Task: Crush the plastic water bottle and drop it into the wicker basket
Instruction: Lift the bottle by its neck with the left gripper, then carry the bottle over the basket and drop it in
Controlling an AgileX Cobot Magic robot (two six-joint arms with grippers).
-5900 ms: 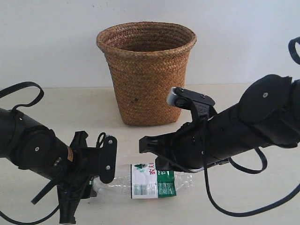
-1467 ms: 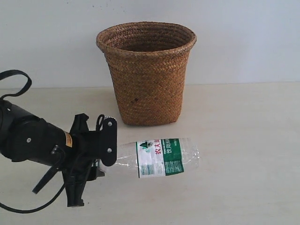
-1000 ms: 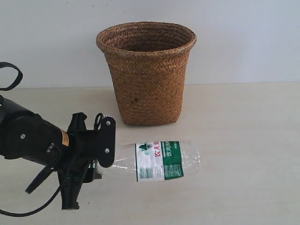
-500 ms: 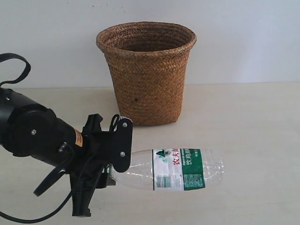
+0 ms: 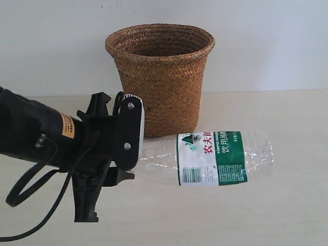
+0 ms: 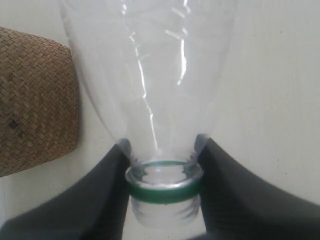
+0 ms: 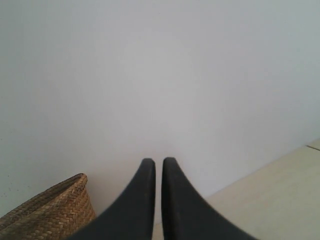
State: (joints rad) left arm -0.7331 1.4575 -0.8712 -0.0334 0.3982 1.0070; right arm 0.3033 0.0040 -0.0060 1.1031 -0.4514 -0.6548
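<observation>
The water bottle [image 5: 211,159] is hanging level below the wicker basket's rim, so next my left gripper swings it upward and opens to throw it into the basket's opening [image 5: 160,44].
The clear plastic water bottle [image 5: 220,158] hangs level above the table, its base pointing right, its white-and-green label facing the exterior camera. My left gripper [image 5: 134,148] is shut on its neck; in the left wrist view the two black fingers [image 6: 105,185] clamp just under the green neck ring of the bottle [image 6: 150,75]. The brown wicker basket [image 5: 160,77] stands upright behind it against the wall, and its side shows in the left wrist view [image 6: 35,100]. My right gripper [image 7: 158,162] is out of the exterior view; its fingers stand nearly together with nothing between them, pointing at the wall.
A pale table top [image 5: 266,215] runs to a white wall [image 5: 266,46]. A black cable [image 5: 31,184] loops below the left arm. The basket's rim [image 7: 50,205] shows low in the right wrist view.
My left gripper has lifted the bottle and carried it right and toward the exterior camera. The right arm, over the bottle several seconds ago, has left the exterior view.
</observation>
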